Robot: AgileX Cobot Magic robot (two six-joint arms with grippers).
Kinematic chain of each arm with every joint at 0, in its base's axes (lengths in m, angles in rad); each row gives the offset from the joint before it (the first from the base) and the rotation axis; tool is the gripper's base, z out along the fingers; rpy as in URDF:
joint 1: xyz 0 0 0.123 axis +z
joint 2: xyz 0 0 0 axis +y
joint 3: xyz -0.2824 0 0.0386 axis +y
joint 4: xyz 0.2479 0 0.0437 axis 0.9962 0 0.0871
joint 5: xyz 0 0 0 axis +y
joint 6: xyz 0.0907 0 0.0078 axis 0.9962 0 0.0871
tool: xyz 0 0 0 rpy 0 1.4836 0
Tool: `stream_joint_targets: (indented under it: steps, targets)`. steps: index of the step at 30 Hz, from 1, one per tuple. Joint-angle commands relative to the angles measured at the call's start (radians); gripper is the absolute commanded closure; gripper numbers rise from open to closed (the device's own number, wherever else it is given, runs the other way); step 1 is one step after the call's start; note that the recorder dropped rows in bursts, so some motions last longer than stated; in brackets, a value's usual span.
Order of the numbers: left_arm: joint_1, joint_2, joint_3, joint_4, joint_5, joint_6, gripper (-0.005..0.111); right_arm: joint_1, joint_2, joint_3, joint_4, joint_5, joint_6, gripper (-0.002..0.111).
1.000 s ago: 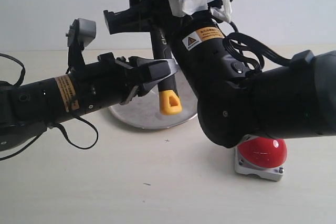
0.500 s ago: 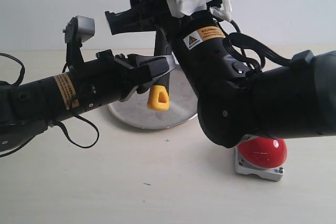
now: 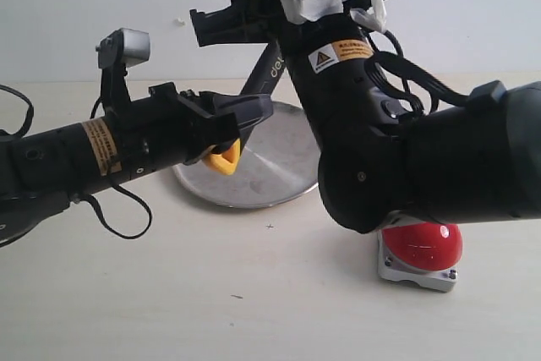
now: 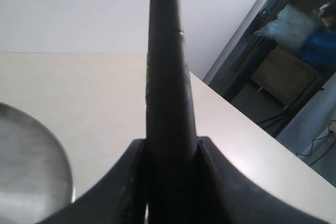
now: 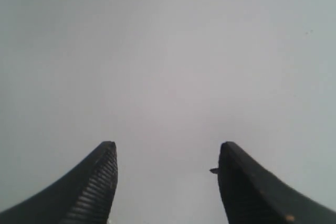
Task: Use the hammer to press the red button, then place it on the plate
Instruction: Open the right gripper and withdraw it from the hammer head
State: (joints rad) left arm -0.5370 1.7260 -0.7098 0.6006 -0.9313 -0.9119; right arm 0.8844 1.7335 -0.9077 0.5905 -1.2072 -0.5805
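Observation:
The right gripper's arm (image 3: 365, 128) hangs between the hammer and the red button (image 3: 422, 246), so the robot should pull that arm out of the way before the left gripper brings the hammer down.
My left gripper (image 3: 250, 114) is shut on the black handle of the hammer (image 3: 265, 72), held in the air over the left part of the plate (image 3: 275, 166). The handle slants up to the right, its yellow looped end (image 3: 223, 160) hanging just below the fingers. The head is hidden behind my right arm. In the left wrist view the handle (image 4: 167, 77) fills the gap of the gripper (image 4: 170, 142), with the plate's rim (image 4: 62, 153) to one side. The red button (image 3: 424, 246) sits at the right, partly under my right arm. My right gripper (image 5: 165, 153) is open and empty, facing a blank wall.
My bulky right arm (image 3: 397, 150) rises in the middle and right, overhanging the button and the plate's right side. The silver base (image 3: 416, 275) of the button rests on the pale table (image 3: 254, 293). A light wall stands behind.
The hammer's yellow end has swung left and up toward the left gripper, so the handle now leans more. The right arm has shifted slightly right.

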Motion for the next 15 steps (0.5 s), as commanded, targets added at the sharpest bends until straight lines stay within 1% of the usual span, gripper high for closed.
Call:
stream_joint_targets:
  steps: [1,4,7,10,11,12,14,15]
  targets:
    - [0.050,-0.017,-0.014,0.037,-0.046,0.012,0.107,-0.003,-0.028,-0.006,0.024,-0.014,-0.023,0.052]
    - [0.079,-0.017,-0.014,0.090,-0.002,0.013,0.107,-0.003,-0.046,-0.006,0.016,-0.014,-0.029,0.052]
    - [0.099,-0.020,-0.014,0.133,0.042,0.013,0.107,-0.003,-0.068,-0.006,0.037,-0.014,-0.090,0.052]
    - [0.109,-0.036,-0.014,0.180,0.076,0.017,0.107,-0.003,-0.108,-0.006,0.056,0.076,-0.177,0.056]
    - [0.109,-0.045,-0.014,0.186,0.099,0.023,0.107,-0.003,-0.122,-0.006,0.058,0.126,-0.216,0.060]
    - [0.109,-0.055,-0.014,0.197,0.120,0.025,0.107,-0.003,-0.142,-0.006,0.063,0.198,-0.268,0.067]
    - [0.109,-0.074,-0.014,0.237,0.167,0.027,0.107,-0.003,-0.185,-0.006,0.070,0.366,-0.359,0.084]
    - [0.109,-0.080,-0.014,0.259,0.193,0.027,0.107,-0.003,-0.219,-0.006,0.083,0.453,-0.396,0.095]
